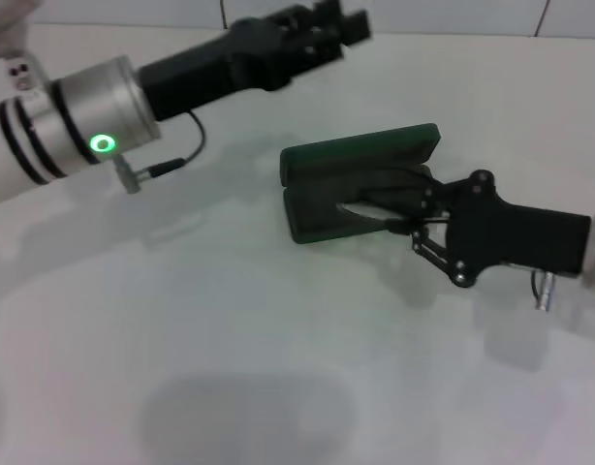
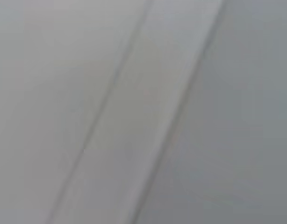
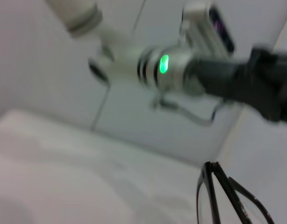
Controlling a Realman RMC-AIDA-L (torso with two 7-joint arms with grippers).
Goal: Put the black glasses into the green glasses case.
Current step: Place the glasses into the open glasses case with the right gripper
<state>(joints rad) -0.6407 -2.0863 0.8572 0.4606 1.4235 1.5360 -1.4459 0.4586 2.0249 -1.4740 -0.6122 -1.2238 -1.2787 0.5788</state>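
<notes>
I keep lowering the black glasses (image 1: 371, 210) with my right gripper, as they hang lengthwise over the open green glasses case, until they reach its tray (image 1: 322, 215), and then let go.
The green glasses case (image 1: 328, 221) lies open in the middle of the white table, its lid (image 1: 363, 150) tipped up at the back. My right gripper (image 1: 406, 207) reaches in from the right, shut on the black glasses (image 1: 373, 201), which hang over the open case. In the right wrist view the thin black frame of the glasses (image 3: 223, 198) shows close to the camera. My left gripper (image 1: 328, 29) is held high at the back of the table, away from the case. The left wrist view shows only a blurred pale surface.
The white table (image 1: 230, 339) spreads wide in front of and left of the case. A tiled wall (image 1: 453, 15) rises behind it. The left arm (image 3: 181, 70), with its green light, shows across the right wrist view.
</notes>
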